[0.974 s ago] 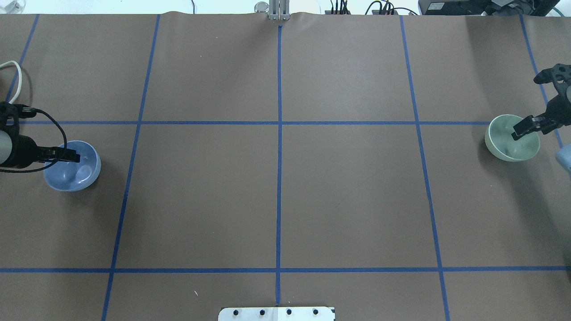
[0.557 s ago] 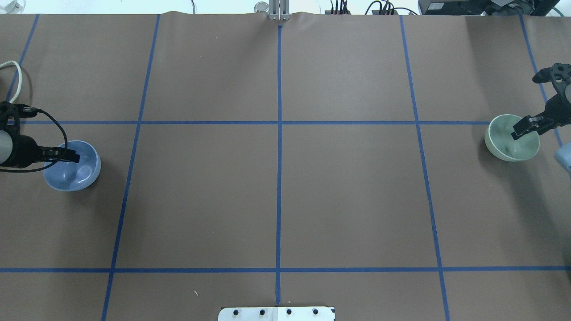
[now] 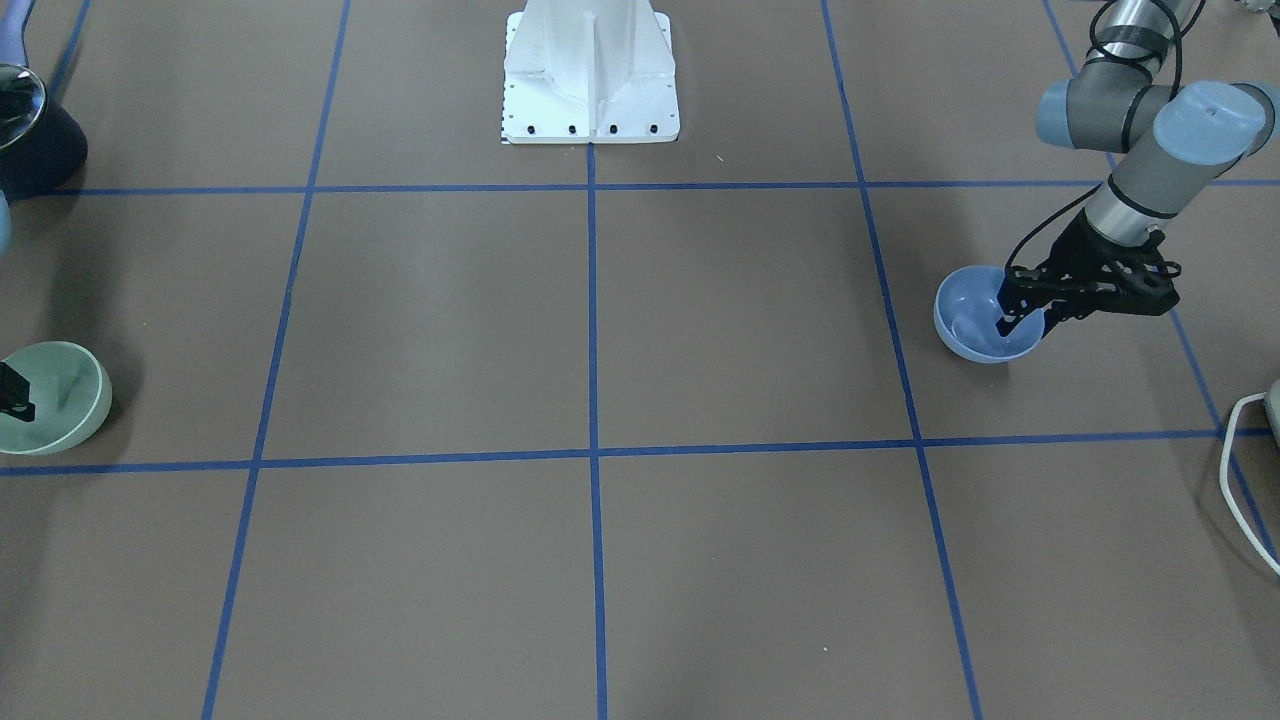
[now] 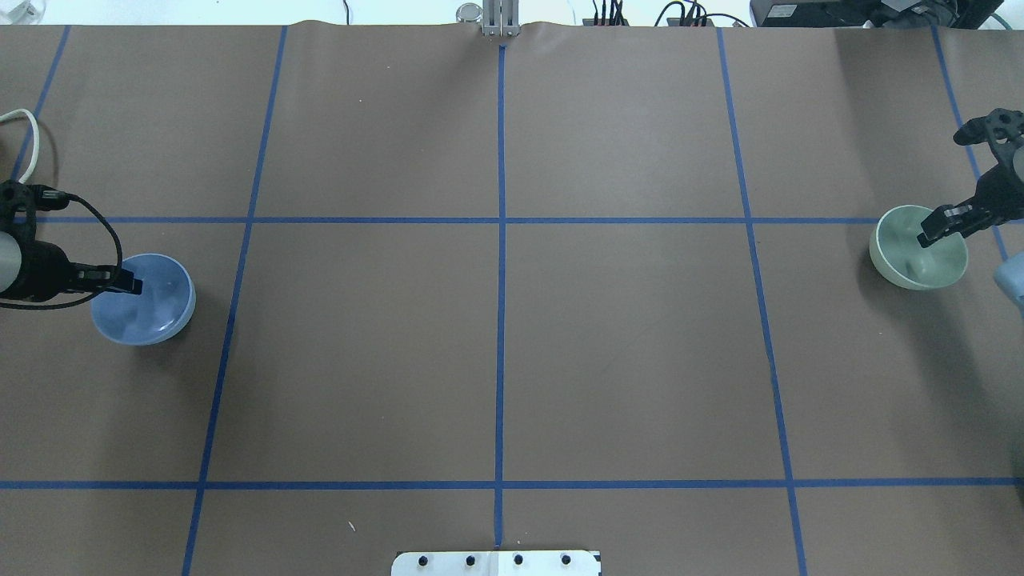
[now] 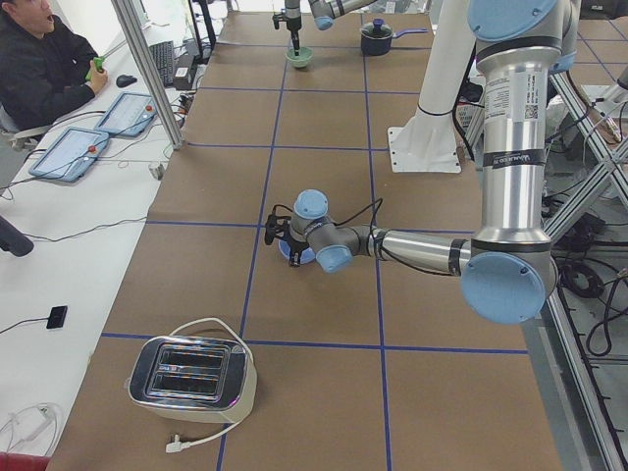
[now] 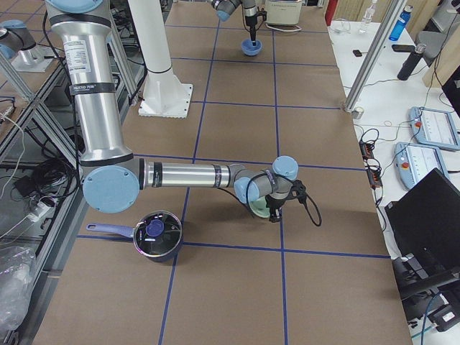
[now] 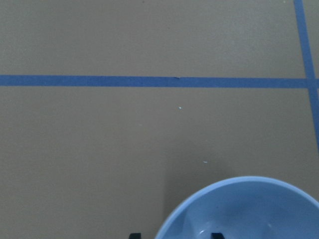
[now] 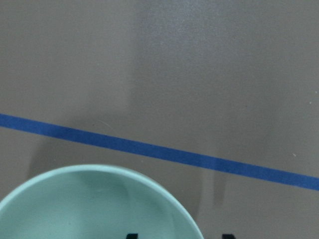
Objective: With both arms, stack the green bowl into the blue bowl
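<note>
My left gripper will make the blue bowl tilt when I lift it, since the gripper straddles just one side of the blue bowl's rim [image 3: 1032, 313].
The blue bowl [image 4: 152, 308] sits at the table's far left; it also shows in the front view [image 3: 970, 325] and the left wrist view [image 7: 249, 209]. My left gripper [image 4: 132, 282] [image 3: 1025, 322] straddles its rim, one finger inside and one outside, jaws apart. The green bowl [image 4: 912, 260] sits at the far right; it also shows in the front view [image 3: 55, 400] and the right wrist view [image 8: 89, 204]. My right gripper [image 4: 928, 234] straddles the green bowl's rim the same way, jaws apart.
The white pedestal [image 3: 590, 70] stands at the robot's side of the table. A dark pot [image 6: 158, 237] sits near the green bowl, and a toaster [image 5: 191, 378] with a white cable [image 4: 24, 136] sits beyond the blue bowl. An operator [image 5: 39, 59] sits at a side desk.
The blue bowl has slid a little to the right on the table while my left gripper stayed almost in place. My right gripper shifted slightly; the green bowl has not moved.
</note>
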Robot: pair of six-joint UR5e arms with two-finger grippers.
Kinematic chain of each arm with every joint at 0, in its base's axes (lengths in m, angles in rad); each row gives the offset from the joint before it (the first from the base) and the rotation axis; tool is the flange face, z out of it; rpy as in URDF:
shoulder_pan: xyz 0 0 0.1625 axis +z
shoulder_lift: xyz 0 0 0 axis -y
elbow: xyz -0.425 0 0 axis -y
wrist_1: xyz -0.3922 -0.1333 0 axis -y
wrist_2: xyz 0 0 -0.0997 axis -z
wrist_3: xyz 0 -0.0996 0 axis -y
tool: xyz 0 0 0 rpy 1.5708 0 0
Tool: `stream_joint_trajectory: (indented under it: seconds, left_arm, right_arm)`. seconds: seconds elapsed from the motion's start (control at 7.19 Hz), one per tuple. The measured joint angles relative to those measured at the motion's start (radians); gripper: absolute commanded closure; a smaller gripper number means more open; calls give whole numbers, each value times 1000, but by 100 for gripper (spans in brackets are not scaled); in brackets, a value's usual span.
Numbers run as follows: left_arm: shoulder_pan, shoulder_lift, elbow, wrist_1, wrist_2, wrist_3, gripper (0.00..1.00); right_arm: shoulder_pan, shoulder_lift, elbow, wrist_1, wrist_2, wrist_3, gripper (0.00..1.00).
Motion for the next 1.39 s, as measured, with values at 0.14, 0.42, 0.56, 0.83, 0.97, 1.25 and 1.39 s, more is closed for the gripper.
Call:
stream_joint_trajectory:
  seconds: [0.14, 0.42, 0.56, 0.83, 0.97, 1.25, 1.39]
  left_arm:
    - [-1, 2, -3, 0, -3, 1, 50]
    - [-2, 4, -4, 1, -3, 3, 70]
    - [-2, 4, -3, 2, -3, 4, 78]
    - [-1, 4, -1, 3, -3, 4, 96]
    - [-2, 4, -1, 3, -2, 4, 100]
    - [-2, 5, 2, 3, -2, 5, 100]
    - [-1, 3, 3, 4, -2, 6, 100]
  right_arm:
    - [1, 0, 1, 0, 3, 0, 49]
    - [2, 2, 1, -3, 5, 5, 84]
    - [1, 4, 1, -5, 5, 15, 86]
    - [1, 8, 1, -8, 6, 27, 97]
    - [1, 8, 1, -9, 5, 28, 100]
    - [2, 7, 0, -6, 4, 29, 100]
    - [2, 6, 0, -5, 4, 30, 100]
